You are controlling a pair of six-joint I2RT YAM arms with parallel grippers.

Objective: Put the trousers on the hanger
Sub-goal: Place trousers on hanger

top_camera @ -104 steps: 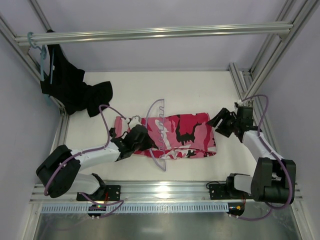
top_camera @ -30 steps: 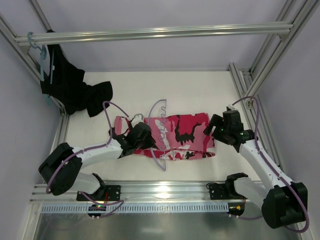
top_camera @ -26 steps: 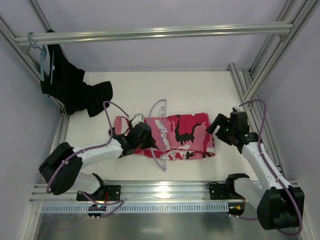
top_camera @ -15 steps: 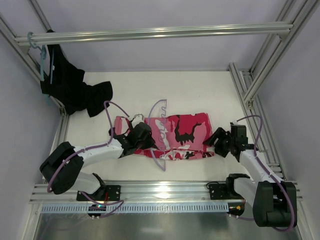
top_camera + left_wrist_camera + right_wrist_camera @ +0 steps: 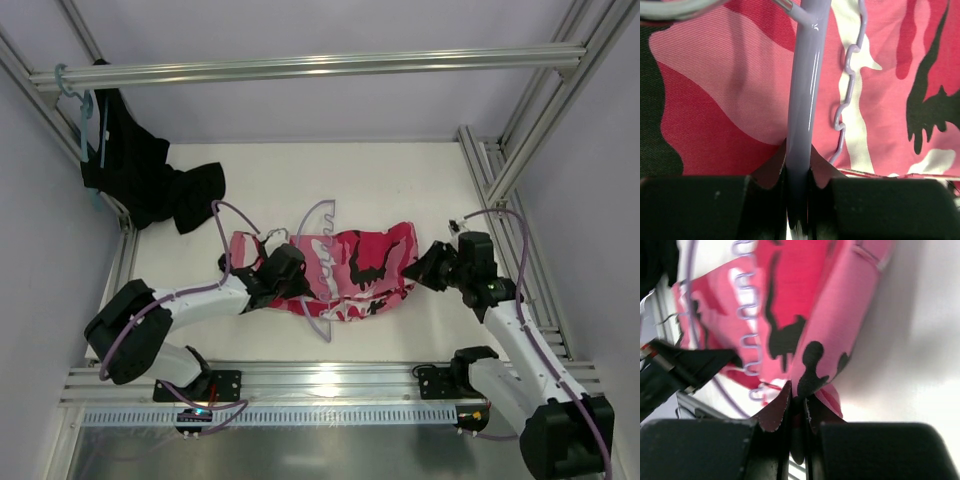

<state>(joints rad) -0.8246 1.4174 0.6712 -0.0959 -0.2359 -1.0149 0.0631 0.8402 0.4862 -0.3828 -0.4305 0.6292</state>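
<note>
My left gripper is holding the hanger (image 5: pixel 312 320) near its hook, with the bar across the trousers, so my right gripper goes on folding the lifted edge (image 5: pixel 408 243) over until it gets to the bar.
The pink, crimson, white and black camouflage trousers (image 5: pixel 360 268) lie folded on the white table (image 5: pixel 300 185), with the pale lilac hanger (image 5: pixel 318 252) laid across them, hook toward the left. My left gripper (image 5: pixel 300 283) is shut on the hanger near its hook, over the trousers (image 5: pixel 715 100). My right gripper (image 5: pixel 420 268) is shut on the trousers' right edge (image 5: pixel 815 355), which is lifted and bunched toward the left. The hanger's wavy clip strip (image 5: pixel 746 330) shows beyond it.
A plain black garment (image 5: pixel 150 175) hangs from a teal-blue hanger (image 5: pixel 78 100) on the frame's back-left corner and spills onto the table. Aluminium frame rails (image 5: pixel 500 170) run along both sides and across the back.
My right arm moved to the trousers' right edge, its gripper shut on the fabric and pulled it leftward and up. The left gripper kept hold of the hanger.
</note>
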